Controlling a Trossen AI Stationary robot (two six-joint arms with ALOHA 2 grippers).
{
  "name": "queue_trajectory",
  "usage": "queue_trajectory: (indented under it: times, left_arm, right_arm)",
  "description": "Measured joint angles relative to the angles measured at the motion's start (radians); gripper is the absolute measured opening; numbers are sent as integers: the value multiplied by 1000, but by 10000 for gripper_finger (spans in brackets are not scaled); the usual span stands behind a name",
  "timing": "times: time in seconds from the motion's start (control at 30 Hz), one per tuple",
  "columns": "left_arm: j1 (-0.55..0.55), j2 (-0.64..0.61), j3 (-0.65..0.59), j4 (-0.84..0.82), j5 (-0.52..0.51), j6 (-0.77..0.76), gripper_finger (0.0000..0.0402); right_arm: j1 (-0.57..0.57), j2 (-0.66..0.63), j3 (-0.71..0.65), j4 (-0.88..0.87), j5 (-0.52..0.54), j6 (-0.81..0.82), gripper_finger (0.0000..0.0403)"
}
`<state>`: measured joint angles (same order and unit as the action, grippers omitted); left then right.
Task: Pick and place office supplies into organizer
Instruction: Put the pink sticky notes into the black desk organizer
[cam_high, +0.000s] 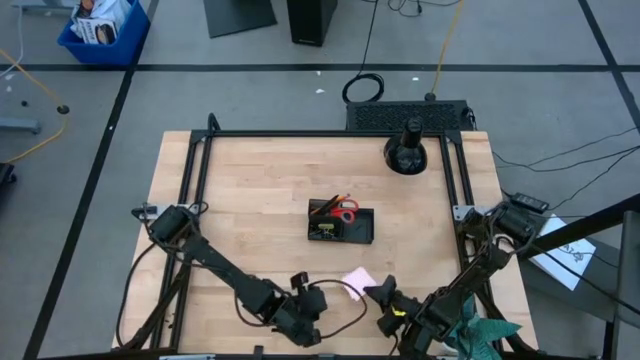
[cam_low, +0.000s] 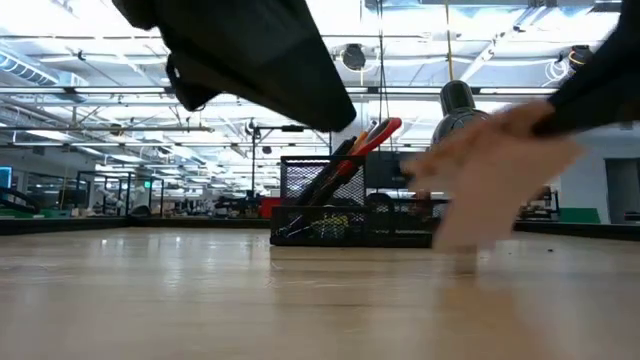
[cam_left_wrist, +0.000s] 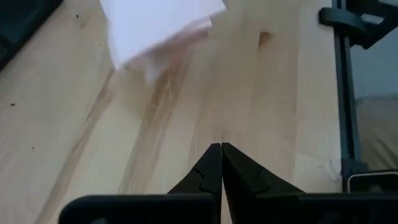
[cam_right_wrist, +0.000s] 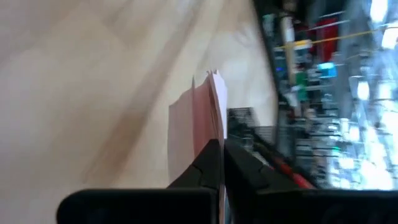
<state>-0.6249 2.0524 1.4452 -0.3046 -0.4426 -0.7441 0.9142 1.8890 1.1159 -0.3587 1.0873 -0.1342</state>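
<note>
The pink pad's near edge is pinched in my right gripper and the pad's far end (cam_high: 358, 279) is free, so I go on carrying the pad until it sits in the organizer's open section (cam_high: 358, 230).
The pink sticky-note pad (cam_high: 357, 282) is near the table's front edge, with my right gripper (cam_high: 374, 292) shut on it. My left gripper (cam_high: 318, 298) is just left of the pad, shut and holding nothing (cam_left_wrist: 221, 149); the pad (cam_left_wrist: 158, 25) lies ahead of it. The black organizer (cam_high: 340, 224) stands at the table's middle. Red-handled scissors (cam_high: 347, 210) and orange pencils (cam_high: 325, 206) stick up out of it. In the low view the blurred pad (cam_low: 500, 175) shows in front of the organizer (cam_low: 350, 210). My right gripper pinches the pad's near edge (cam_right_wrist: 214, 134) between its two fingers (cam_right_wrist: 205, 163). The fingers come from the table's near right, slanting slightly down. The pad stands out ahead of the fingertips, tilted on edge, and looks lifted clear of the table (cam_low: 465, 262).
A round black domed object (cam_high: 405, 152) stands at the far right of the table. A teal cloth in a white container (cam_high: 482, 335) is at the near right corner beside my right arm. Bare wood lies between the pad and the organizer.
</note>
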Motion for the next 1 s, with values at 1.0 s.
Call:
queue_trajectory:
  times: [1.0]
  left_arm:
    - [-115, 6, 0, -15, -118, -52, 8]
  right_arm:
    - [-197, -25, 106, -502, 148, 138, 0]
